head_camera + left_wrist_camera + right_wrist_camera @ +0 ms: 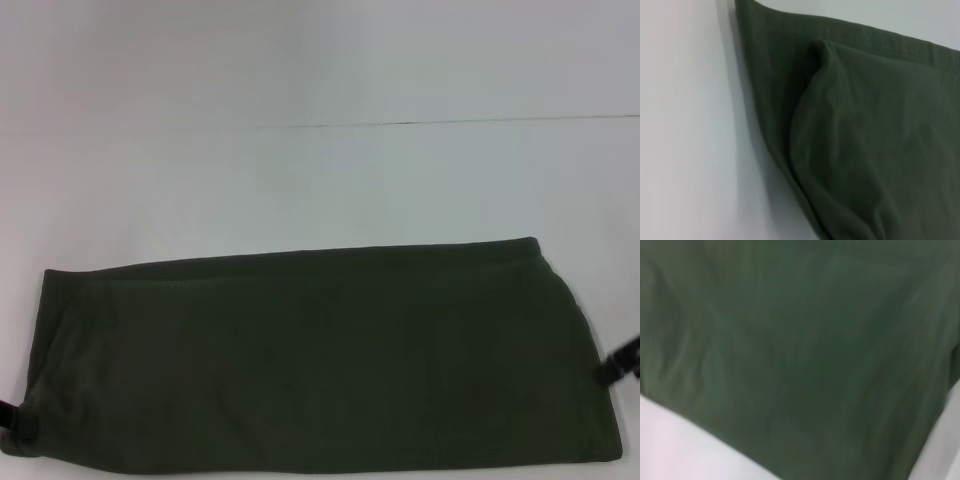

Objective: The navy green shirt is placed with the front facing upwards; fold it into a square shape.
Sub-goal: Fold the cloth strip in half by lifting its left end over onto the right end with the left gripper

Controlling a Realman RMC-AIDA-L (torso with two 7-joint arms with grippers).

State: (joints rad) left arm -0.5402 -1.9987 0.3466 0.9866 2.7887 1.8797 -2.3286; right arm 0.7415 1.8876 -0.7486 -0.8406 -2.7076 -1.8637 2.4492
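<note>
The robot's left gripper is at the shirt's near corner, so it should move over to the middle of that end of the shirt, with the right gripper over the shirt's center.
The navy green shirt lies as a long folded band across the near part of the white table, plain side up, with no lettering or collar showing. My left gripper is at the band's near-left corner, right against the cloth. My right gripper is at the band's right end, touching its edge. In the left wrist view a doubled layer of the shirt shows with a hemmed edge over the table. The right wrist view is almost filled by the shirt.
White tabletop stretches beyond the shirt to the far side, crossed by a thin dark seam line. The shirt's near edge runs close to the bottom of the head view.
</note>
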